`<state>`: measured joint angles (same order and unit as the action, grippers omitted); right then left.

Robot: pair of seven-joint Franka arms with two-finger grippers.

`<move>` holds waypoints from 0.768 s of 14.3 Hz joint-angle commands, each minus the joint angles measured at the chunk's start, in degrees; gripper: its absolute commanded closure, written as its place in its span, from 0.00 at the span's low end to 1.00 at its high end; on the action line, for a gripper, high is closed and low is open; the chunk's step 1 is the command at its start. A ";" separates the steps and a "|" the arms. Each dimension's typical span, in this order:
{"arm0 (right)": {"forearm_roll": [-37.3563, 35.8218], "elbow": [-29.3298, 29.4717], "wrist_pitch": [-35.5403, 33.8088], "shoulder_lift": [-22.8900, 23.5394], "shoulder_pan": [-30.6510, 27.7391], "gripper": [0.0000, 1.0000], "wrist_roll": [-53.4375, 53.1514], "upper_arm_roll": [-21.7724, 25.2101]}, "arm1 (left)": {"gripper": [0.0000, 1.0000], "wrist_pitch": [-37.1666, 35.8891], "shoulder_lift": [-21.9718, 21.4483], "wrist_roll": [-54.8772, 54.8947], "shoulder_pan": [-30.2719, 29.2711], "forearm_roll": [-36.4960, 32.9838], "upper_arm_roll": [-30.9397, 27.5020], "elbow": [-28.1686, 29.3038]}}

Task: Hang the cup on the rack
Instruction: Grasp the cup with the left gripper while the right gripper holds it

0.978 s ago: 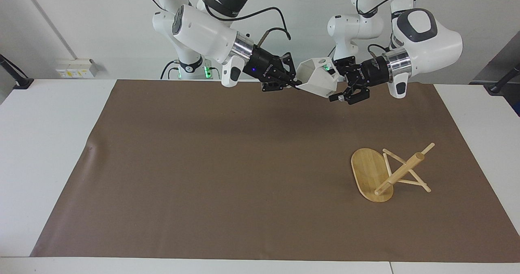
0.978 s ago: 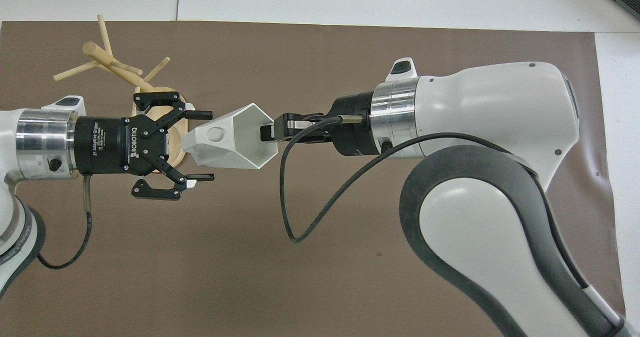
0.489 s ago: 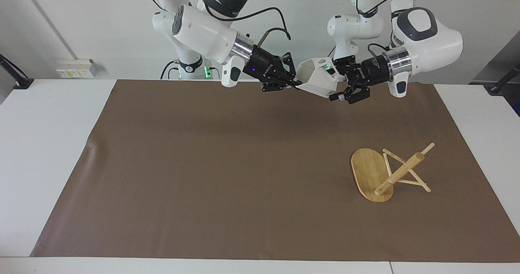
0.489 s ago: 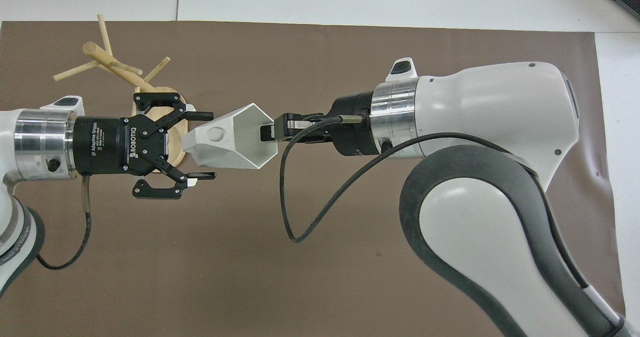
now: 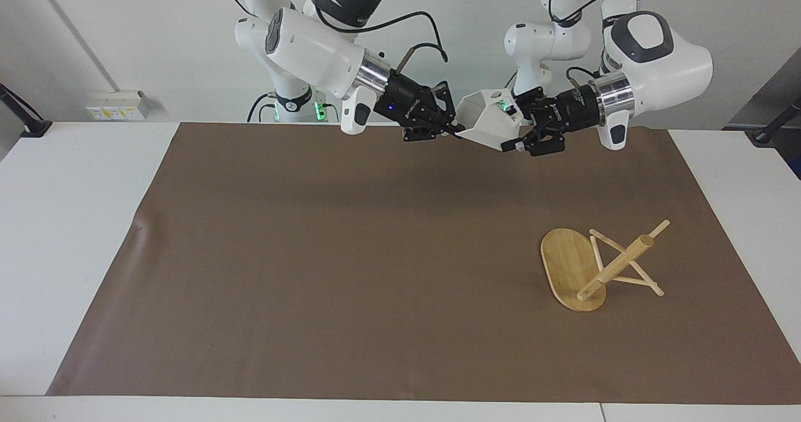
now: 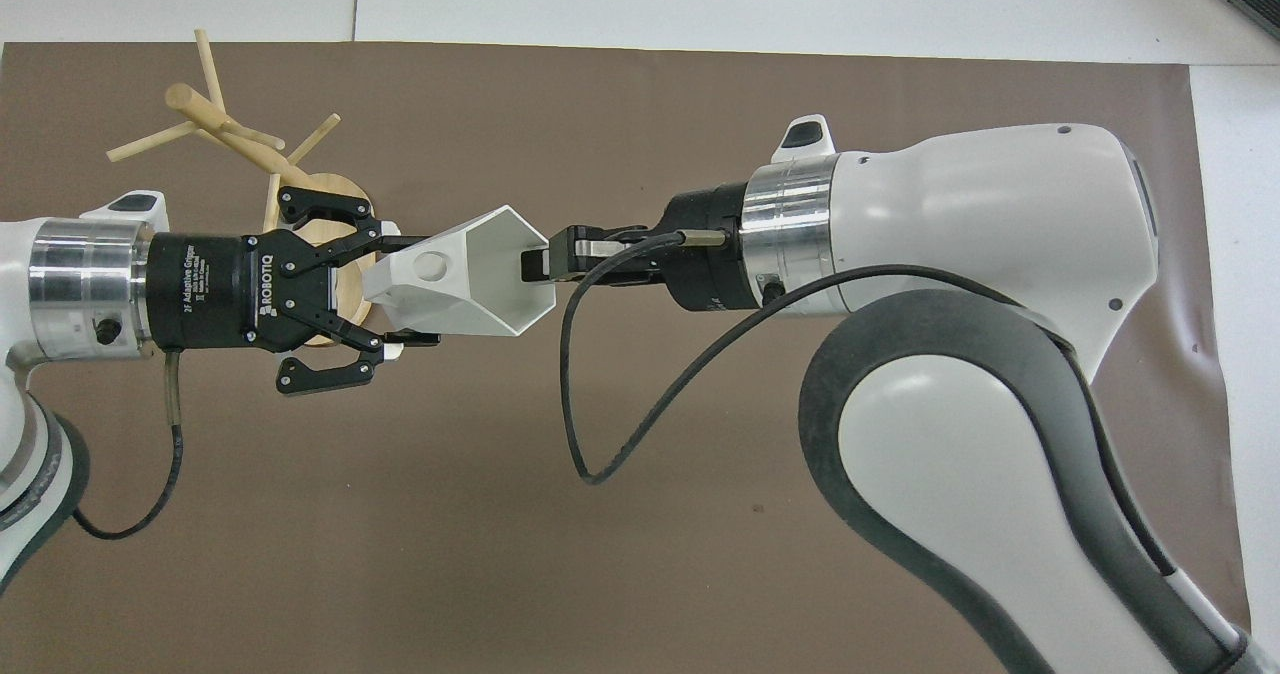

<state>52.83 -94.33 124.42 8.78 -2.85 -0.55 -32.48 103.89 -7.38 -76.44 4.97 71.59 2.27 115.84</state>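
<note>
The robot's right gripper is pinning the cup's rim (image 6: 528,232), so it should open and move back before the left gripper takes the cup by its bottom end to the rack (image 6: 240,136).
The white faceted cup (image 5: 487,121) (image 6: 470,289) hangs in the air over the robots' edge of the mat, lying sideways between both grippers. My right gripper (image 5: 459,129) (image 6: 535,262) is shut on the cup's rim wall at its open mouth. My left gripper (image 5: 512,132) (image 6: 410,290) is shut on the cup's narrow bottom end, one finger on each side. The flat side with its round hole faces up. The bamboo rack (image 5: 616,264) (image 6: 222,131) stands upright on the mat toward the left arm's end, its oval base (image 5: 566,265) (image 6: 335,197) flat on the mat.
A brown mat (image 5: 350,272) covers most of the white table (image 5: 69,234). A black cable (image 6: 600,394) loops down from the right wrist. A small wrinkle (image 5: 141,226) marks the mat toward the right arm's end.
The left gripper's fingers, open around the cup's bottom end a second ago, have closed onto it. The right gripper, the cup and the rack have stayed put.
</note>
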 commanded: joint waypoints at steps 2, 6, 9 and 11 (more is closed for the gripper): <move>1.05 0.55 1.09 0.45 -0.31 1.00 -0.86 -0.74 | 1.00 0.95 -1.67 1.65 0.65 -1.18 -0.25 1.23; 0.35 0.55 1.79 0.45 -0.31 0.77 -0.69 -0.74 | 1.00 0.79 -1.67 1.03 0.13 -1.18 -0.25 1.32; 0.26 0.38 3.64 0.27 -0.22 0.65 -0.33 -0.74 | 1.00 0.43 -1.67 0.94 0.04 -1.18 -0.25 1.32; -0.26 0.38 3.64 0.18 -0.22 0.59 -0.25 -0.66 | 1.00 0.35 -1.67 0.86 0.04 -1.18 -0.25 1.32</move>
<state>52.82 -94.31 126.71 8.78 -2.73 -0.55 -32.52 104.04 -7.54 -75.95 4.95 70.93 2.20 115.84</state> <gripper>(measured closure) 0.621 0.308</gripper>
